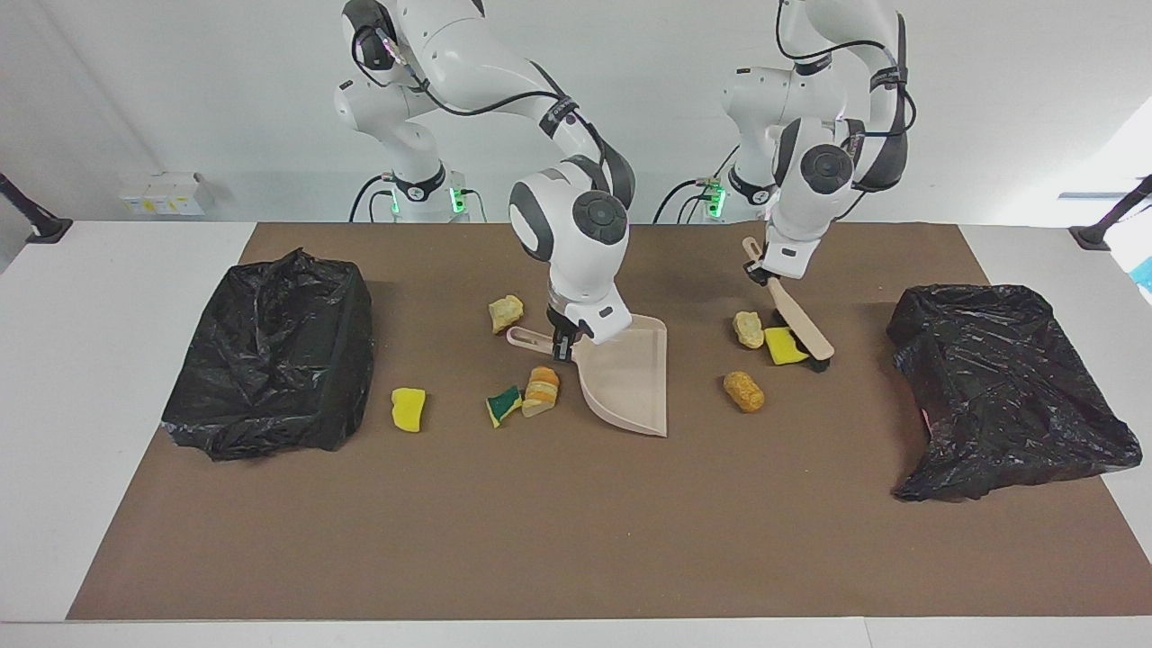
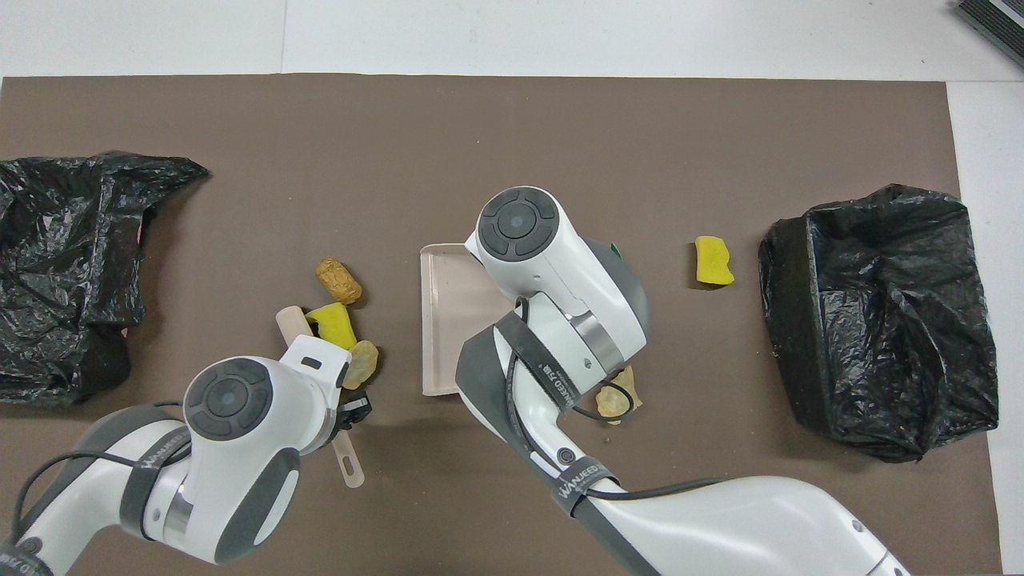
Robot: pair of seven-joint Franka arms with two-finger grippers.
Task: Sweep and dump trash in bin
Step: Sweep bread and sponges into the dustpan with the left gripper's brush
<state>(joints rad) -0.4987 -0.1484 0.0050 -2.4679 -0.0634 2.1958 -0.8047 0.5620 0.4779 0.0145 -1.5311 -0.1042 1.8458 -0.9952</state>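
I can see the brown lump (image 2: 338, 280) past the brush's tip, so next my left gripper moves the brush back behind that lump once the yellow sponge is in the dustpan.
My right gripper (image 1: 560, 345) is shut on the handle of the beige dustpan (image 1: 625, 378) (image 2: 448, 320), which rests mid-table with its mouth facing the left arm's end. My left gripper (image 1: 756, 268) is shut on the handle of the brush (image 1: 796, 319) (image 2: 349, 466). The brush's bristles press a yellow sponge (image 1: 783, 346) (image 2: 332, 324) against a beige lump (image 1: 747, 328) (image 2: 362, 364). A brown lump (image 1: 743, 391) (image 2: 338, 280) lies beside them. Toward the right arm's end lie an orange bread piece (image 1: 542, 391), a green-and-yellow sponge (image 1: 503, 405), another beige lump (image 1: 506, 312) and a yellow sponge (image 1: 408, 409).
A boxy bin lined with a black bag (image 1: 270, 360) (image 2: 880, 320) stands at the right arm's end of the brown mat. A crumpled black bag (image 1: 1008, 387) (image 2: 64, 256) lies at the left arm's end. The mat's stretch away from the robots is bare.
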